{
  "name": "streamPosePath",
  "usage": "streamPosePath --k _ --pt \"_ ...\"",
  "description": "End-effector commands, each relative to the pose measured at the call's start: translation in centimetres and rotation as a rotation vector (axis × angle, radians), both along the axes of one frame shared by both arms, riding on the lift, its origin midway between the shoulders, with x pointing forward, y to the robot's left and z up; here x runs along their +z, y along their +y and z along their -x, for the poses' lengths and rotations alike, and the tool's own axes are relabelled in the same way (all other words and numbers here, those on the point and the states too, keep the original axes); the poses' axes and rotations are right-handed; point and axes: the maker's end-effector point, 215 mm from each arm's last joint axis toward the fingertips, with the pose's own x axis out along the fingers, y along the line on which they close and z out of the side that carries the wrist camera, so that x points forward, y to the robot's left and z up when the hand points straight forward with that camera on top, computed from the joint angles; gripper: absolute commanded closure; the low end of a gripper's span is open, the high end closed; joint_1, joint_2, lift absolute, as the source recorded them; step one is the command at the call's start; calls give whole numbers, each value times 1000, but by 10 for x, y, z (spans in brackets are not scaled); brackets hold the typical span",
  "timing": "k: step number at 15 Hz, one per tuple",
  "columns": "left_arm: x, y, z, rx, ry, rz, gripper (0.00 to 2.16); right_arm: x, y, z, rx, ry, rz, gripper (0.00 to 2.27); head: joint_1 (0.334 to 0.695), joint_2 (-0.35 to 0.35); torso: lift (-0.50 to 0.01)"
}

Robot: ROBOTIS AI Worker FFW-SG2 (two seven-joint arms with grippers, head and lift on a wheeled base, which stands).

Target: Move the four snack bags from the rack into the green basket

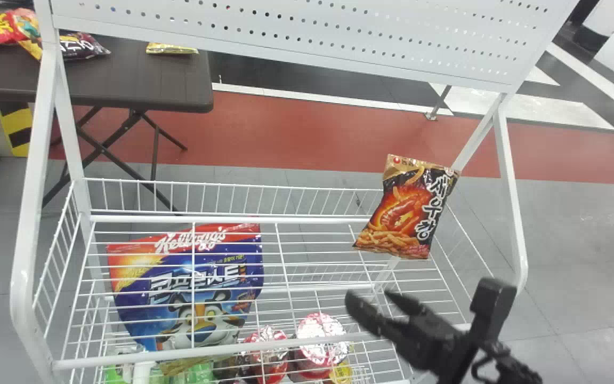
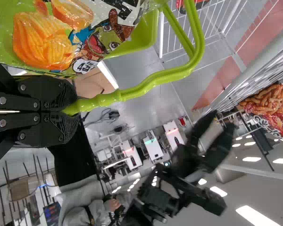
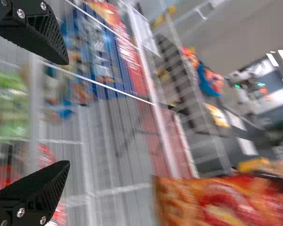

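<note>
The orange-and-black snack bag (image 1: 408, 208) should stay pinched at its middle, with both ends spreading out, when I lift it there, because its side edge (image 1: 380, 199) curves in.
Past the right gripper's tips (image 1: 371, 296) in the head view, an orange-and-black snack bag (image 1: 408, 210) stands tilted at the right of the rack's upper wire basket. In the right wrist view the right gripper (image 3: 65, 113) is open, nothing between its fingers, and the blurred snack bag (image 3: 226, 202) lies beyond them. The left gripper (image 2: 75, 107) is shut on the handle (image 2: 146, 84) of the green basket (image 2: 146, 40) in the left wrist view. A lime-green snack bag (image 2: 42, 42) with orange chips pictured on it is in that basket. The same view shows the rack's snack bag (image 2: 269, 108) farther off.
The white rack's frame posts (image 1: 509, 202) and perforated panel (image 1: 285, 32) stand around the wire basket. Below are a blue cereal bag (image 1: 190, 288) and red cups (image 1: 320, 341). Behind, at the left, a dark table (image 1: 126, 80) holds more bags.
</note>
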Motion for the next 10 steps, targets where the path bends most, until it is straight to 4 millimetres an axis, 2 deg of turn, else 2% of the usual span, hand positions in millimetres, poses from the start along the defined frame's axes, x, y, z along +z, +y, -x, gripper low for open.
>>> streamPosePath --k 1,4,6,8,10 --pt "0 0 0 -1 2 -1 2024 42 -23 -58 -75 -183 101 60 695 -350 0" --pt "-1 7 0 3 2 -6 2024 71 -60 -109 -195 -318 235 87 695 -350 0" --pt "-1 9 -2 8 2 -3 2024 77 -81 -125 -271 -330 302 87 695 -350 0" --pt "1 8 -4 4 -2 0 2024 67 -101 -133 -345 -297 334 87 695 -350 0" --pt "1 8 -5 4 -2 -1 2024 41 -117 -145 -352 -231 338 90 695 -350 0"
